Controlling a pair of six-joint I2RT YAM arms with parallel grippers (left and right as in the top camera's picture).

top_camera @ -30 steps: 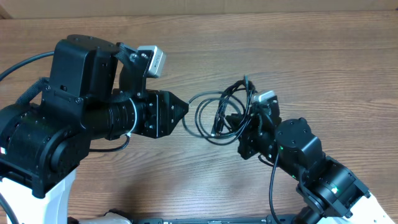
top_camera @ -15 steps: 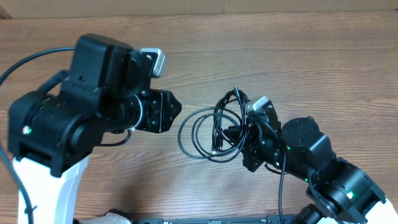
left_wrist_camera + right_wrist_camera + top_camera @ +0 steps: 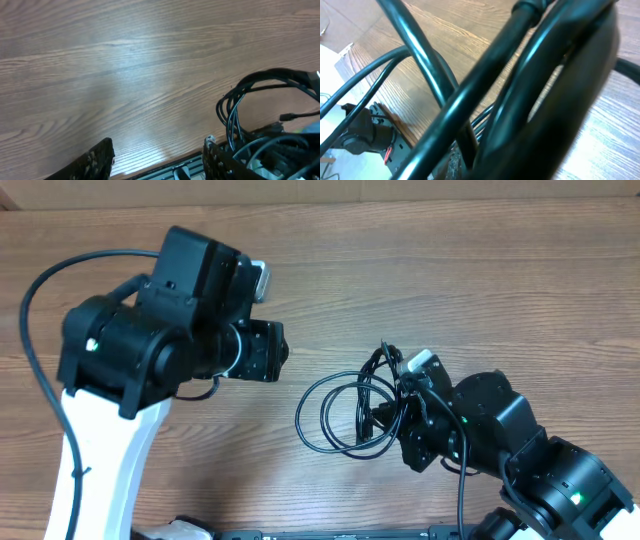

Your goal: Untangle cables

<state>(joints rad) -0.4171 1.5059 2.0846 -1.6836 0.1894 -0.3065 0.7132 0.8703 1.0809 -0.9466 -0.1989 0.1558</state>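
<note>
I should raise the bundle (image 3: pixel 370 392) with my right gripper and turn the loops toward my left gripper, because the loose loops (image 3: pixel 301 416) hang apart from my left gripper's open fingers.
The cables (image 3: pixel 325 415) hang as a tangle of thin black loops above the wooden table, right of centre. My right gripper (image 3: pixel 393 418) is shut on the right side of the bundle, where several strands bunch and rise. In the right wrist view the cables (image 3: pixel 470 85) cross right in front of the lens and hide the fingers. My left gripper (image 3: pixel 283 350) hangs up and to the left of the loops, apart from them. Its fingers (image 3: pixel 97 160) stand open over bare wood, and the cables (image 3: pixel 250 95) show at the right of that view.
The table's front edge (image 3: pixel 165 159) with a black rail below it runs close under the left gripper's view. A thick black arm wire (image 3: pixel 35 290) arcs out at the far left. The left arm's white base (image 3: pixel 95 470) stands at the front left.
My left gripper has let go of the loop's left end, opened wider and drawn back to the left. My right gripper has carried the bundle a little toward the table's front.
</note>
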